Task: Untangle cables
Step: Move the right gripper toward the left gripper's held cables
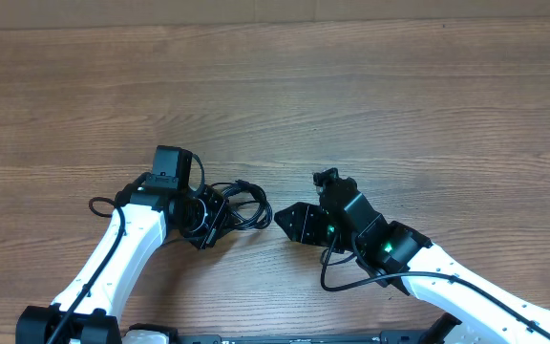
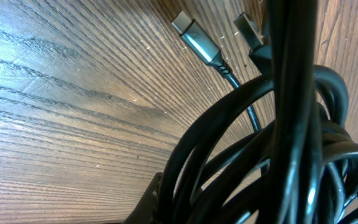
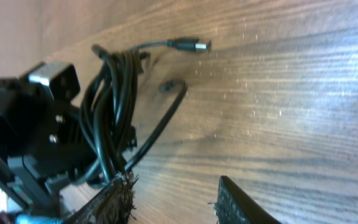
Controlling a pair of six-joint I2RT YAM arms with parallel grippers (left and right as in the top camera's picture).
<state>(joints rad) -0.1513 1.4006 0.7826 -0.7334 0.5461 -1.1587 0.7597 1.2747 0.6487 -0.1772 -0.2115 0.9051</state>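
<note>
The cable bundle's near loop (image 1: 263,212) is outside the open fingers of my right gripper, so next my right gripper moves in and takes hold of that loop's end (image 3: 113,169) before it pulls the cables apart.
The cables (image 1: 242,203) are a coiled black bundle held up over the wooden table (image 1: 351,96). My left gripper (image 1: 208,225) is at the bundle's left side and looks shut on the cords. In the left wrist view the cords (image 2: 272,155) fill the frame very close up. A silvery plug tip (image 2: 194,40) lies on the wood beyond them, and only one finger (image 2: 153,202) shows. My right gripper (image 1: 281,220) is open and empty just right of the bundle. In the right wrist view its fingers (image 3: 176,202) are spread, with the bundle (image 3: 114,106) and a plug (image 3: 188,45) ahead.
The thicker black arm wire (image 1: 337,277) hangs in a loop from my right arm, above the table. The left arm's black wrist body (image 3: 30,130) sits right behind the bundle. Bare wood lies beyond both arms.
</note>
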